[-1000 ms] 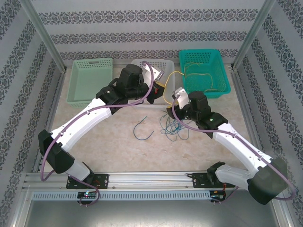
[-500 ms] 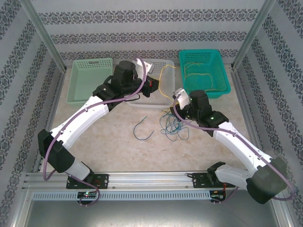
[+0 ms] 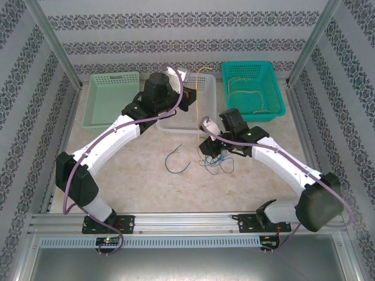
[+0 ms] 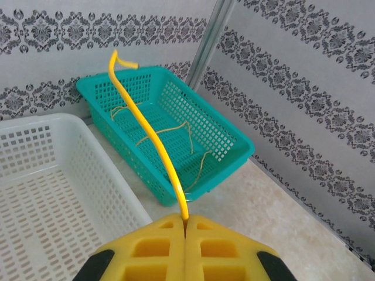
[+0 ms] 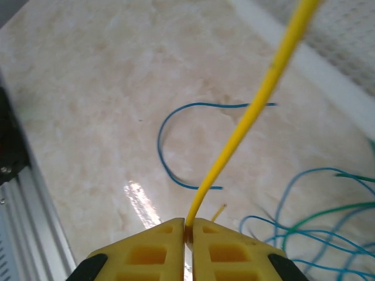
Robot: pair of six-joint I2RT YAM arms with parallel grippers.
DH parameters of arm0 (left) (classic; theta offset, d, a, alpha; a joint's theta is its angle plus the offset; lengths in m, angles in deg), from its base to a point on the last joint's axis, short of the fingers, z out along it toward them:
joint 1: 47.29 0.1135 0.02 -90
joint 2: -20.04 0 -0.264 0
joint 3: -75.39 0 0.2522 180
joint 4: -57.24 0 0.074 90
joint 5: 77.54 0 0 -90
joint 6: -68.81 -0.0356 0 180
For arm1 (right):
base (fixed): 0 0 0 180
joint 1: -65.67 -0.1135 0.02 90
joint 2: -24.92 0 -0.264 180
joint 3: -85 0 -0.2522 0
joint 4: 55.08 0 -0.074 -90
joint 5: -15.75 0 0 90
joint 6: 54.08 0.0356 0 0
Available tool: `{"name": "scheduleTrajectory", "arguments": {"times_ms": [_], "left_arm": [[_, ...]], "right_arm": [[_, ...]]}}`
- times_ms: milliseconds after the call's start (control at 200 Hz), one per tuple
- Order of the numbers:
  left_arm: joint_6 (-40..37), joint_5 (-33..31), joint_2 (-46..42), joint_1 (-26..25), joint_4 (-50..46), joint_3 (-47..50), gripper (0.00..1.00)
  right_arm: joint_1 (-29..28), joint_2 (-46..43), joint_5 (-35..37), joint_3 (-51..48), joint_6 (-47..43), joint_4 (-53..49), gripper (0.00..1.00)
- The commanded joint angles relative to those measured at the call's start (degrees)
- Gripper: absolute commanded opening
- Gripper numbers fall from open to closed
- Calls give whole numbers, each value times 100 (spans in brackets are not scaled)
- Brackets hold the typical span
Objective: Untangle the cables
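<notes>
The robot's left gripper has the yellow cable's far end (image 3: pixel 197 82) over the white basket, so it should let go first, and the right gripper should take the cable to the teal basket (image 3: pixel 252 93).
One yellow cable (image 3: pixel 198 108) is stretched almost straight between my two grippers, over the white basket's (image 3: pixel 202 82) right side. My left gripper (image 3: pixel 192 92) is shut on its far end; in the left wrist view the cable (image 4: pixel 153 133) rises from the closed pads (image 4: pixel 185 221). My right gripper (image 3: pixel 203 140) is shut on its near end (image 5: pixel 246 123), pinched at the fingertips (image 5: pixel 188 225) well above the table. A tangle of blue and green cables (image 3: pixel 214 162) lies beside the right gripper. A single blue cable (image 3: pixel 176 161) lies loose to its left. More yellow cables (image 3: pixel 252 93) lie in the teal basket (image 3: pixel 275 108).
A light green basket (image 3: pixel 94 120) stands at the back left. Metal frame posts and patterned walls close in the table's sides and back. A metal rail (image 3: pixel 187 222) runs along the near edge by the arm bases.
My right gripper closed on the yellow cable and swung left and nearer. My left gripper moved toward the back with its end, so the slack cable loop is pulled straight.
</notes>
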Motion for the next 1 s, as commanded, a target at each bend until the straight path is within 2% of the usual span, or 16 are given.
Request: {"name": "scheduleTrajectory", "arguments": {"times_ms": [0,140,190,360,380,470,505,634,769,864,999], "left_arm": [[210,-377,-3,41,830,119,0],[206,-336,19,50,749,114,0],[226,-301,23,49,763,132,5],[355,-144,145,41,816,57,61],[360,-155,145,42,817,58,71],[257,-243,72,45,715,32,85],[195,-311,18,39,632,23,99],[-85,-720,-276,39,417,167,100],[-282,-1033,-534,41,282,415,100],[-363,-1108,-669,44,96,509,100],[-432,-1310,-913,57,49,813,100]], "right_arm": [[-78,95,-504,145,113,-403,10],[353,-245,-554,-11,356,-138,7],[534,-370,-571,-25,449,-92,6],[998,-510,101,361,753,-239,2],[1045,-513,188,440,790,-250,2],[1289,-493,639,849,841,-327,0],[1400,-448,799,1033,815,-385,1],[1961,7,951,1955,630,-749,0],[2416,888,1197,3031,514,-1167,0],[2533,1423,1498,3800,409,-1461,0],[2561,1780,1795,4434,249,-1380,0]]}}
